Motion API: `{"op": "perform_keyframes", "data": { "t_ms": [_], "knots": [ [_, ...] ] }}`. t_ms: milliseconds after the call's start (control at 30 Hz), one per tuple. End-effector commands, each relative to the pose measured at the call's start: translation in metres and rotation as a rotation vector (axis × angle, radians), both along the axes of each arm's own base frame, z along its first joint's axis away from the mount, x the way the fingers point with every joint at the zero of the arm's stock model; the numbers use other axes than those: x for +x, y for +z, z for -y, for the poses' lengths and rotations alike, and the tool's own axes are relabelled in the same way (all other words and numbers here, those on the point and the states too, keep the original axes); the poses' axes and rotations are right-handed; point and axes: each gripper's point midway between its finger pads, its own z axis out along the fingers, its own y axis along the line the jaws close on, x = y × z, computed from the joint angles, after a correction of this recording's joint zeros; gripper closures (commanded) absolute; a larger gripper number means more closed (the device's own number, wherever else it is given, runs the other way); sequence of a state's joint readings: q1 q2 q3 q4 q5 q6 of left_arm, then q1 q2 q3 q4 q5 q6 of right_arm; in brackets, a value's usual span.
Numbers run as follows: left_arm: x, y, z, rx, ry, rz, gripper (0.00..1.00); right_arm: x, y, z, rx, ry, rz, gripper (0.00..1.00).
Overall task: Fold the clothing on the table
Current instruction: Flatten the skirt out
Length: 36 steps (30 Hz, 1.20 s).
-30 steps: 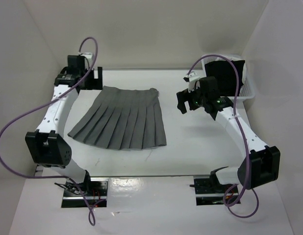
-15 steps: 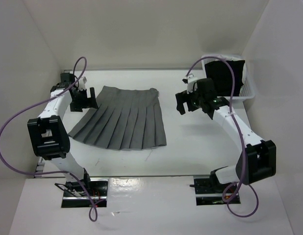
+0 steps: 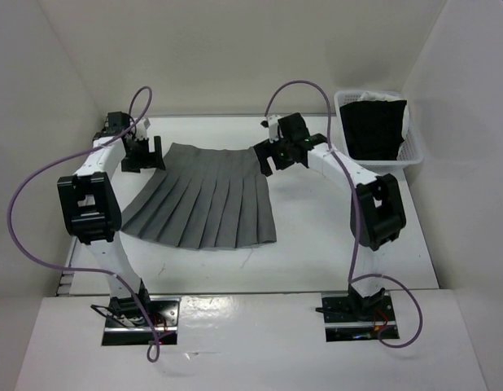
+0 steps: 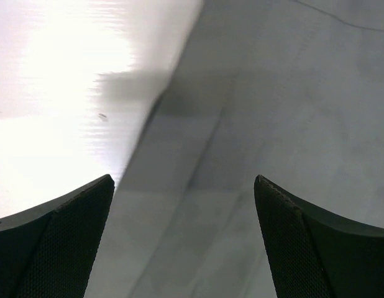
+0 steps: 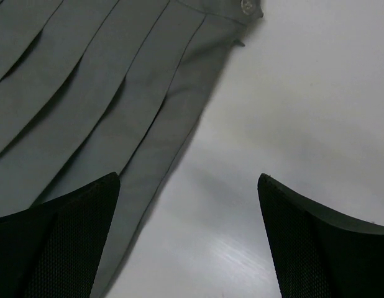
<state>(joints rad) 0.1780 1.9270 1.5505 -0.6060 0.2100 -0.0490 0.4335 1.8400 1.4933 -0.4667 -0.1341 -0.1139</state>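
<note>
The skirt is far back [image 3: 181, 155] toward my left gripper's side. My right gripper should push down on the skirt's pleats [image 3: 215, 195] and slide the skirt toward the front middle.
The clothing, a grey pleated skirt [image 3: 201, 198], lies spread flat on the white table [image 3: 333, 236], waistband toward the back. My left gripper [image 3: 147, 155] hangs open over the skirt's back left corner; in the left wrist view grey fabric [image 4: 254, 124] fills the space between its fingers, with the skirt's edge on bare table at the left. My right gripper [image 3: 268, 155] stands open at the back right corner by the waistband. In the right wrist view the skirt's side edge [image 5: 105, 118] runs past the left finger, with bare table between the fingers.
A white slatted basket [image 3: 412, 151] holding a black garment [image 3: 372, 129] stands at the back right corner. White walls close in the table at left, back and right. Purple cables loop above both arms.
The right arm has swung left from beside the basket to the skirt's back right corner. The left gripper has come down over the skirt's back left corner. Both stayed open.
</note>
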Motion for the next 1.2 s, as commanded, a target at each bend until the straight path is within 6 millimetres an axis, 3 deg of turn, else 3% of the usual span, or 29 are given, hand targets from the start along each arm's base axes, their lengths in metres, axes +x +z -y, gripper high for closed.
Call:
{"op": "perform_keyframes", "data": {
  "t_ms": [0, 100, 133, 200, 233, 300, 367, 400, 433, 467, 500, 567, 633, 700, 733, 867, 1167],
  "knots": [
    [0.016, 0.000, -0.011, 0.082, -0.008, 0.024, 0.01, 0.019, -0.010, -0.009, 0.026, -0.016, -0.036, 0.05],
    [0.006, -0.010, -0.019, 0.124, 0.006, -0.018, 0.01, 0.020, -0.027, -0.023, 0.011, 0.007, -0.067, 0.05],
    [0.003, 0.000, -0.020, 0.140, 0.004, 0.002, 0.01, 0.011, -0.033, -0.034, 0.001, 0.034, -0.085, 0.05],
    [-0.013, 0.001, -0.031, 0.142, 0.025, -0.014, 0.01, 0.007, -0.037, -0.046, -0.040, 0.053, -0.068, 0.05],
    [-0.019, 0.017, -0.039, 0.165, 0.050, 0.017, 0.01, 0.004, -0.040, -0.055, -0.060, 0.074, -0.066, 0.05],
    [-0.036, 0.024, -0.053, 0.182, 0.079, 0.021, 0.01, -0.014, -0.043, -0.085, -0.086, 0.133, -0.051, 0.05],
    [-0.049, 0.051, -0.057, 0.211, 0.095, 0.075, 0.01, -0.027, -0.040, -0.111, -0.099, 0.178, -0.027, 0.04],
    [-0.057, 0.071, -0.055, 0.220, 0.099, 0.117, 0.01, -0.027, -0.036, -0.121, -0.091, 0.192, -0.015, 0.04],
    [-0.064, 0.075, -0.057, 0.223, 0.109, 0.125, 0.01, -0.031, -0.037, -0.127, -0.095, 0.206, -0.020, 0.04],
    [-0.070, 0.081, -0.055, 0.225, 0.110, 0.135, 0.01, -0.030, -0.025, -0.139, -0.076, 0.220, 0.008, 0.04],
    [-0.076, 0.099, -0.054, 0.235, 0.114, 0.181, 0.01, -0.030, -0.025, -0.142, -0.069, 0.230, 0.001, 0.04],
    [-0.085, 0.105, -0.051, 0.231, 0.127, 0.201, 0.01, -0.028, -0.020, -0.155, -0.056, 0.243, 0.018, 0.03],
    [-0.092, 0.115, -0.048, 0.228, 0.139, 0.223, 0.01, -0.033, -0.033, -0.165, -0.086, 0.271, 0.010, 0.03],
    [-0.097, 0.116, -0.048, 0.230, 0.155, 0.235, 0.01, -0.033, -0.042, -0.172, -0.096, 0.288, 0.007, 0.01],
    [-0.100, 0.114, -0.047, 0.221, 0.166, 0.232, 0.01, -0.034, -0.058, -0.171, -0.119, 0.296, -0.014, 0.01],
    [-0.099, 0.115, -0.040, 0.184, 0.168, 0.261, 0.01, -0.028, -0.086, -0.167, -0.171, 0.286, -0.027, 0.01],
    [-0.105, 0.098, -0.040, 0.169, 0.177, 0.252, 0.01, -0.033, -0.088, -0.174, -0.157, 0.326, -0.062, 0.01]
  ]
}}
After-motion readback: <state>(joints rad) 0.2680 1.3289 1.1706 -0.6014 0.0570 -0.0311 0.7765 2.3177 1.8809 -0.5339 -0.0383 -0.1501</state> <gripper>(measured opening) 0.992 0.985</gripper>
